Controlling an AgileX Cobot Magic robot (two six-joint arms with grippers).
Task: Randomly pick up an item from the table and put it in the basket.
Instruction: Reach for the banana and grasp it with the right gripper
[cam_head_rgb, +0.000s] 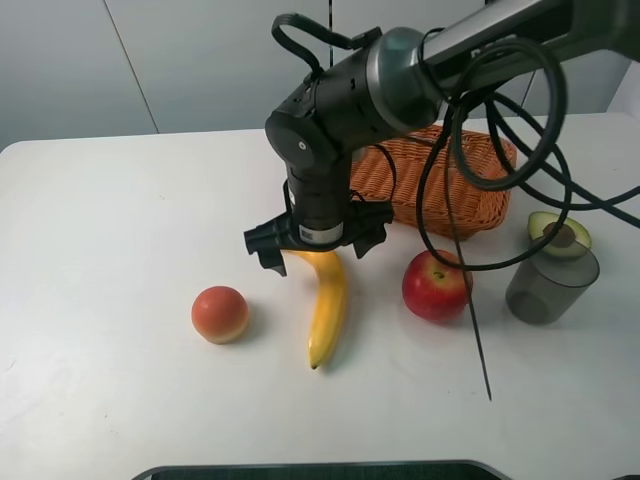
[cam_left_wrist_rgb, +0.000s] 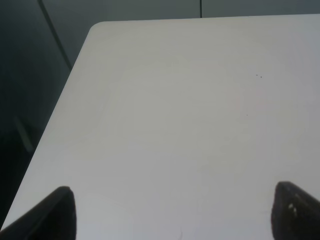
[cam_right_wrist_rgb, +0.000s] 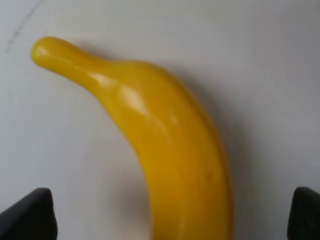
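Note:
Only woven wicker (cam_head_rgb: 410, 163) can be seen beyond the arm, so I should expect to find an empty basket (cam_head_rgb: 440, 185) when I bring the yellow banana over.
The yellow banana (cam_head_rgb: 328, 305) lies on the white table (cam_head_rgb: 100, 230), near the middle, its stem end pointing toward the wicker basket (cam_head_rgb: 480, 205). My right gripper (cam_head_rgb: 315, 250) hangs open just over the banana's stem end, one finger on either side of it. In the right wrist view the banana (cam_right_wrist_rgb: 175, 150) lies between the spread fingertips (cam_right_wrist_rgb: 30, 215), with a wide gap on each side, and the right gripper (cam_right_wrist_rgb: 167, 220) holds nothing. My left gripper (cam_left_wrist_rgb: 175, 217) is open and empty over a bare corner of the table (cam_left_wrist_rgb: 190, 100); it is outside the exterior view.
A red apple (cam_head_rgb: 436, 285) lies right of the banana, and a round orange-pink fruit (cam_head_rgb: 220, 313) left of it. A translucent grey cup (cam_head_rgb: 552, 283) and an avocado half (cam_head_rgb: 560, 233) are at the right. Black cables (cam_head_rgb: 480, 340) hang from the right arm near the apple.

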